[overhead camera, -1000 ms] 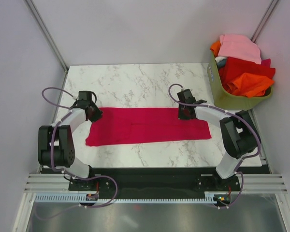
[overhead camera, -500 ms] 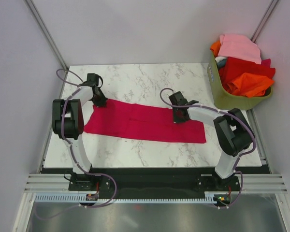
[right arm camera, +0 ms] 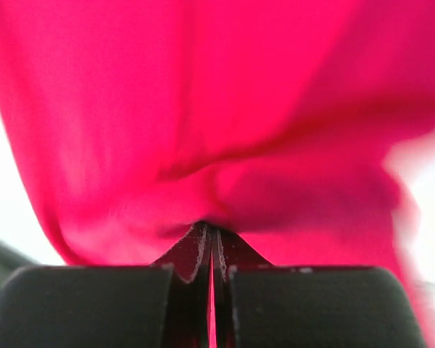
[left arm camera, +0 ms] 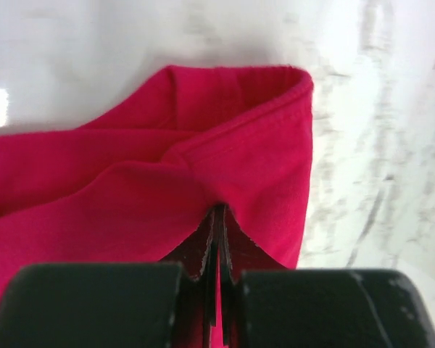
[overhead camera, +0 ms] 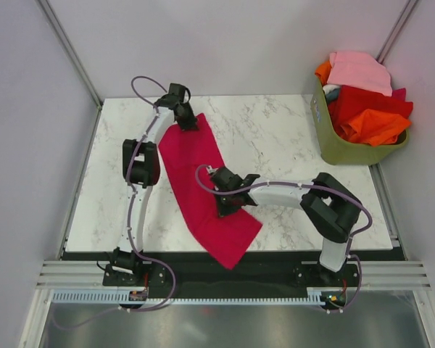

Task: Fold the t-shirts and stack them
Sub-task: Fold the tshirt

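Observation:
The crimson t-shirt lies at a slant with its lower end (overhead camera: 230, 255) past the near edge, so once the slant is straightened, my right gripper alone should pull the t-shirt's far end (overhead camera: 202, 123) outward and to the right.
A crimson t-shirt (overhead camera: 196, 174), folded into a long band, stretches from the table's far left-centre toward the near edge, and its lower end hangs past that edge. My left gripper (overhead camera: 189, 123) is shut on the band's far end, where a hemmed corner (left arm camera: 275, 123) shows above the marble. My right gripper (overhead camera: 225, 206) is shut on the cloth near its middle, and bunched red fabric (right arm camera: 225, 145) fills that wrist view. More t-shirts, pink (overhead camera: 359, 71), red (overhead camera: 362, 105) and orange (overhead camera: 377, 127), are heaped in the basket.
An olive-green basket (overhead camera: 341, 148) stands at the table's far right corner. The white marble table (overhead camera: 275, 130) has metal frame posts at its back corners. A black rail (overhead camera: 225, 261) runs along the near edge by the arm bases.
The band lay crosswise a second ago. My left gripper has carried its end to the far centre-left and my right gripper has pulled its part toward the near middle, turning the shirt lengthwise.

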`<state>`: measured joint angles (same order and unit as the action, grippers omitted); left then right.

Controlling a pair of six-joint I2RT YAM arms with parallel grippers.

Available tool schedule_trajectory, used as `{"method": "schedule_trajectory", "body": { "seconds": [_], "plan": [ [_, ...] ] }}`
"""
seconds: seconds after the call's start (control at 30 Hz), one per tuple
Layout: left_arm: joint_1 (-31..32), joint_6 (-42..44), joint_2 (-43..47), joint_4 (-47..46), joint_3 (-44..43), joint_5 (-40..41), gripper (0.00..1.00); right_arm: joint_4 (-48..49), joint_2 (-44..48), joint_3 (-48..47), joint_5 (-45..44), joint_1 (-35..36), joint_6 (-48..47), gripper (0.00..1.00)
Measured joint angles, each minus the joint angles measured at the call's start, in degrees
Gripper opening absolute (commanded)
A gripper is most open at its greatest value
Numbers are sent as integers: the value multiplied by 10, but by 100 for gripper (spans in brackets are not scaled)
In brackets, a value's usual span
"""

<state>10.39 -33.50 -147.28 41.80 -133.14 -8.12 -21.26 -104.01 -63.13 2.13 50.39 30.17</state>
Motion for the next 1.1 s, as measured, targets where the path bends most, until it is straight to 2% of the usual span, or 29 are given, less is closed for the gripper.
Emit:
{"method": "schedule_trajectory", "body": {
  "seconds": [0.13, 0.17, 0.23, 0.27, 0.4, 0.43, 0.47, 0.53, 0.6, 0.67, 0.93, 1.1],
  "plan": [
    [37, -36, -51, -15, -74, -45, 2, 20, -21, -20, 45, 63, 34, 3],
    [45, -45, -57, -22, -77, -58, 2, 22, -21, -21, 54, 71, 40, 13],
    [56, -60, -63, -39, -78, -82, 3, 24, -16, -25, 58, 71, 48, 24],
    [58, -64, -65, -46, -78, -90, 4, 24, -11, -26, 57, 66, 48, 29],
    [60, -72, -65, -86, -77, -125, 11, 26, 51, -26, 53, 7, 47, 35],
    [58, -72, -63, -99, -73, -134, 14, 30, 72, -26, 51, -18, 46, 35],
    [57, -72, -59, -113, -63, -144, 23, 35, 86, -26, 50, -37, 45, 36],
    [53, -68, -39, -143, -25, -174, 32, 50, 110, -28, 49, -82, 43, 37],
    [50, -65, -7, -168, 29, -203, 36, 61, 114, -35, 44, -122, 40, 43],
    [47, -59, 45, -193, 99, -216, 37, 68, 104, -45, 41, -147, 37, 49],
    [35, -18, 333, -263, 366, -187, 37, 96, -46, -163, 62, -200, 30, 49],
    [-7, -6, 474, -314, 501, -147, 35, 113, -159, -253, 96, -238, 38, 50]
  ]
}}
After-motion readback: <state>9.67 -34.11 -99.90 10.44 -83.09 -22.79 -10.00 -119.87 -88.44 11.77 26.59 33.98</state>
